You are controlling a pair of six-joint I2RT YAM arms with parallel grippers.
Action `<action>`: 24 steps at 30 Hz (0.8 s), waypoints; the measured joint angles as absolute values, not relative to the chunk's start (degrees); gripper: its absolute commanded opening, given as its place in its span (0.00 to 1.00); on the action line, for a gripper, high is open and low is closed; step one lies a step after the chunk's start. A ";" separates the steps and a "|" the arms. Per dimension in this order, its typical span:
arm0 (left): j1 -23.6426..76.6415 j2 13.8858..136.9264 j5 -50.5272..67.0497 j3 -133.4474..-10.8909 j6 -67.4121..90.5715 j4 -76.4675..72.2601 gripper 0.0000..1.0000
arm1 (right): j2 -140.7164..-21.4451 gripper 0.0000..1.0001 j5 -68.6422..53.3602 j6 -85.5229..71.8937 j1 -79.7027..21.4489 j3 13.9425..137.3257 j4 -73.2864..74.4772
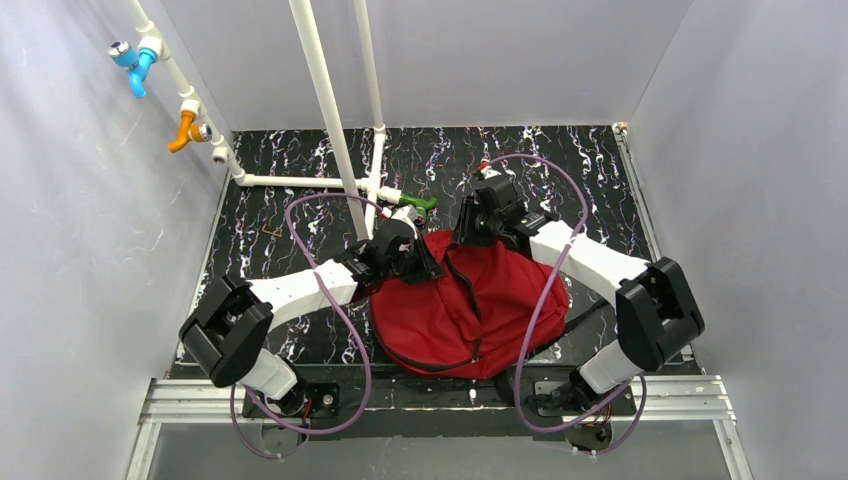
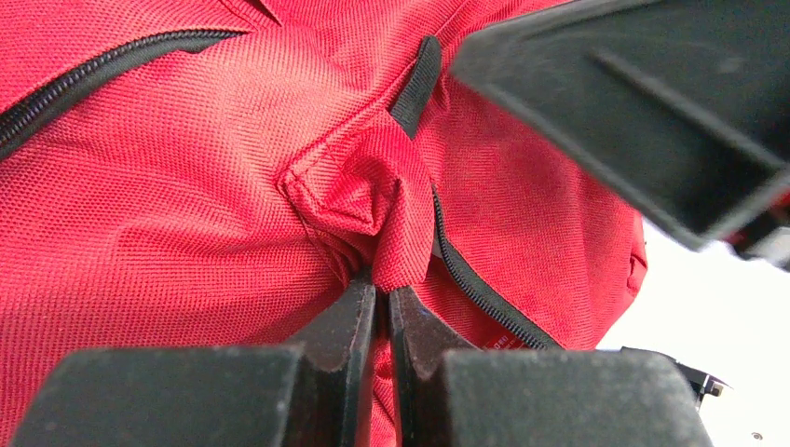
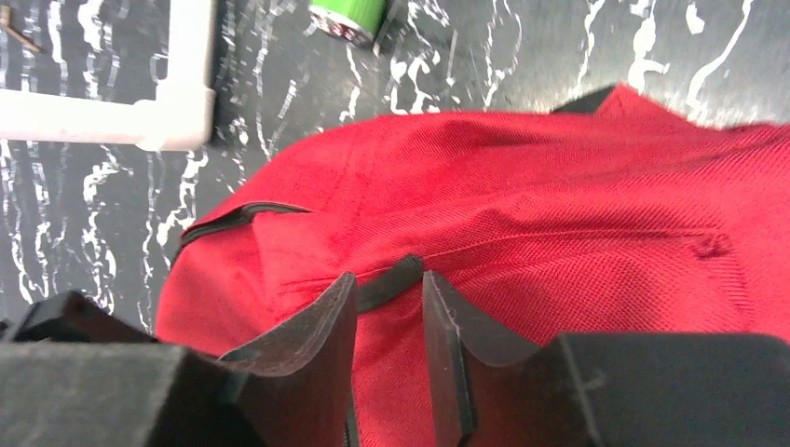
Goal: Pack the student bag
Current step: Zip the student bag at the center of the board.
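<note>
The fold of the bag in the left gripper (image 2: 403, 244) bunches up over the black zipper, so the robot should open its left gripper and take hold of the bag's far edge (image 1: 438, 237).
The student bag (image 1: 470, 310) is a dark-red backpack with black straps, lying between my arms near the table's front. My left gripper (image 1: 426, 262) is at the bag's far left edge, shut on a pinched fold of red fabric (image 2: 391, 251) beside a black zipper (image 2: 475, 289). My right gripper (image 1: 468, 232) is at the bag's far edge. In the right wrist view it (image 3: 389, 284) is open, its fingers on either side of a black strap piece (image 3: 396, 277) on the red fabric (image 3: 559, 214). The bag's inside is hidden.
A white pipe frame (image 1: 330, 130) stands behind the bag and also shows in the right wrist view (image 3: 177, 93). A green tap on the white pipe (image 1: 420, 203) lies just beyond the bag, seen too in the right wrist view (image 3: 347, 17). Blue (image 1: 135, 62) and orange (image 1: 188, 125) valves are on the left wall.
</note>
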State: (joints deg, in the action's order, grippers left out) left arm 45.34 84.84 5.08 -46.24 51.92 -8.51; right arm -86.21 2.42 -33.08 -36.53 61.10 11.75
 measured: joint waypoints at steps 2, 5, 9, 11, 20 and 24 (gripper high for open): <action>45.34 84.90 5.30 -46.26 52.05 -8.54 0.00 | -88.25 0.38 2.39 -34.33 -36.77 61.08 13.08; 45.36 84.99 5.67 -46.35 52.10 -8.51 0.00 | -89.86 0.38 2.42 -35.79 -36.84 61.08 13.85; 45.36 84.99 5.74 -46.35 52.10 -8.51 0.00 | -90.13 0.38 2.90 -37.36 -37.28 61.08 13.69; 45.36 84.99 5.74 -46.35 52.10 -8.51 0.00 | -90.37 0.38 3.09 -38.19 -37.54 61.08 13.41; 45.34 85.25 5.82 -46.57 52.07 -8.49 0.00 | -92.27 0.33 15.75 -41.91 -43.33 61.39 11.73; 45.34 85.25 5.82 -46.54 52.07 -8.51 0.08 | -92.36 0.03 21.61 -43.22 -45.45 60.53 10.50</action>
State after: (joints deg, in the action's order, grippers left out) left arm 45.34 85.25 5.82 -46.54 52.07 -8.51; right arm -92.36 21.61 -43.22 -45.45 60.53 10.50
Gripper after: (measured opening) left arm 0.054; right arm 0.218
